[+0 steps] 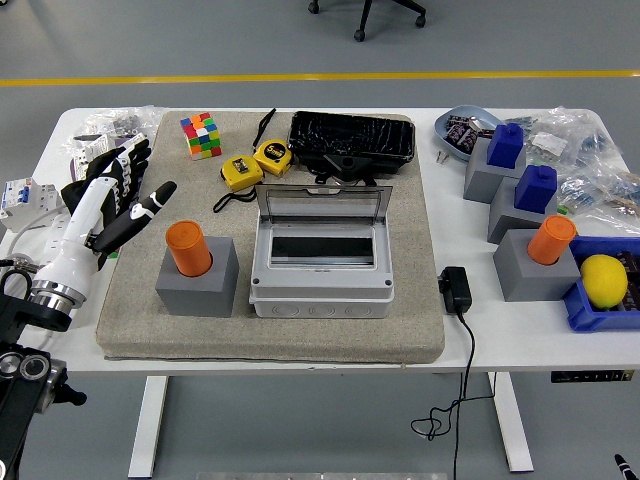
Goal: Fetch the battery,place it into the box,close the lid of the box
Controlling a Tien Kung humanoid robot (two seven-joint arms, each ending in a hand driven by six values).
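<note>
The grey box's dark opening is long and narrow, so the orange cylinder battery will tip onto its side when I lower it in.
An orange cylinder battery stands upright in a grey block holder on the left of the grey mat. The grey box sits at the mat's middle, its clear lid raised open at the back. My left hand, white and black, hovers at the mat's left edge, up and to the left of the battery, with fingers spread and empty. A second orange battery stands in a grey block at the right.
A colour cube, two yellow tape measures and a black tray lie behind the box. A black adapter with cable lies right of the mat. Blue-topped grey blocks and a blue bin with a lemon stand at right.
</note>
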